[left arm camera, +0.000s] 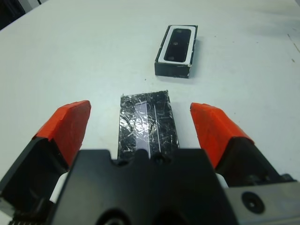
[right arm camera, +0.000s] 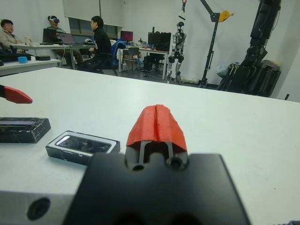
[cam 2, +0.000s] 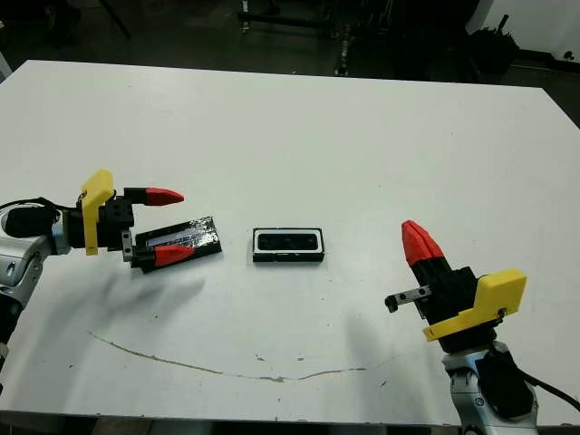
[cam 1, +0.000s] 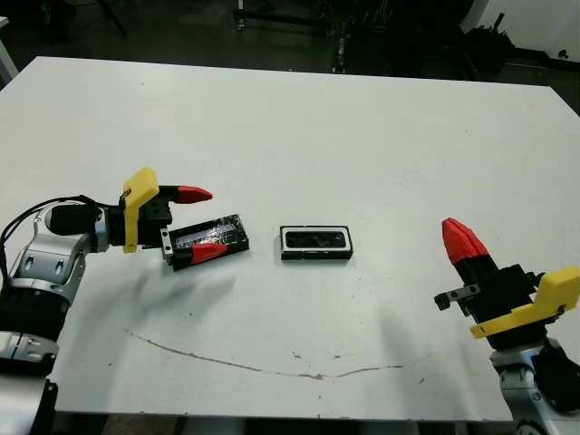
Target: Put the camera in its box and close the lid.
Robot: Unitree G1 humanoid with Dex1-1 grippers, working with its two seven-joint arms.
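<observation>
The camera (cam 1: 314, 239) sits low inside the box's white rim. The lid (cam 1: 214, 239) should therefore lie flat and cover the whole box when I lower it.
The box (cam 1: 315, 256), black-walled with a white inside, sits mid-table with the camera (cam 1: 316, 239) lying in it as a slim black bar. Just left of it the lid (cam 1: 222, 231), a glossy black slab with pale streaks, lies flat on the table. My left gripper (cam 1: 210, 222) is open and straddles the lid's left end; in the left wrist view the lid (left arm camera: 149, 123) lies between the two red fingers, with a gap on each side. My right gripper (cam 1: 458, 234) is shut with nothing in it and hovers to the right of the box, nearer the table's front edge.
A thin dark scratch line (cam 1: 272, 367) runs across the white table (cam 1: 299, 136) near its front edge. In the right wrist view, people sit at desks (right arm camera: 70, 40) beyond the table, with stands and another robot (right arm camera: 177, 42) further back.
</observation>
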